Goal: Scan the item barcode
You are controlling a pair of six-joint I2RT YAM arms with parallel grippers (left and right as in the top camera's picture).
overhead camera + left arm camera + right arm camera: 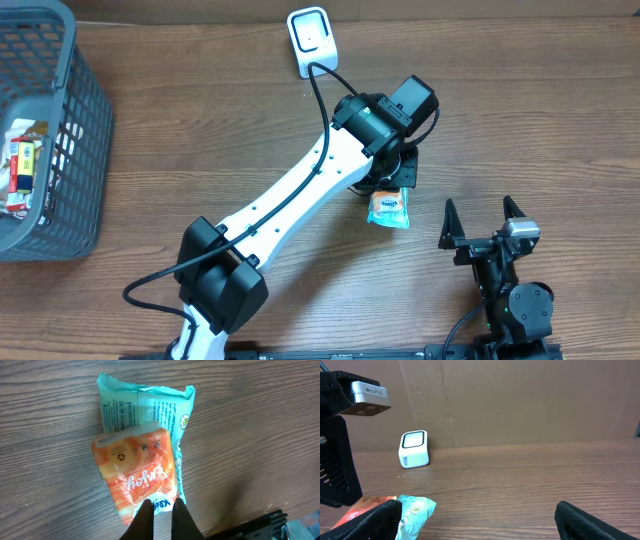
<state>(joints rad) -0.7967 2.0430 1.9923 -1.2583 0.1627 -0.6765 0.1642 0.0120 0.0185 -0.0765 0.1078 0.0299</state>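
Observation:
The orange packet rests over the teal packet [142,410], so next my left gripper opens, pinches the orange packet [137,472] and shifts it clear of the teal one before I scan.
The item is a soft packet [140,460], orange on top with a teal layer under it, lying on the wooden table [560,120]. My left gripper [161,510] is above the packet's near white edge, fingertips not yet pinching it. From overhead, the packet [388,207] pokes out below the left gripper [395,182]. A white scanner [311,38] stands at the table's far edge. My right gripper [483,215] stands open to the right of the packet, holding nothing. In the right wrist view the packet [412,507] lies at lower left and the scanner [414,449] behind it.
A grey plastic basket [85,150] with several small packets inside sits at the far left. The left arm's own black cable [318,90] runs along above it. A cardboard wall [520,400] backs the table.

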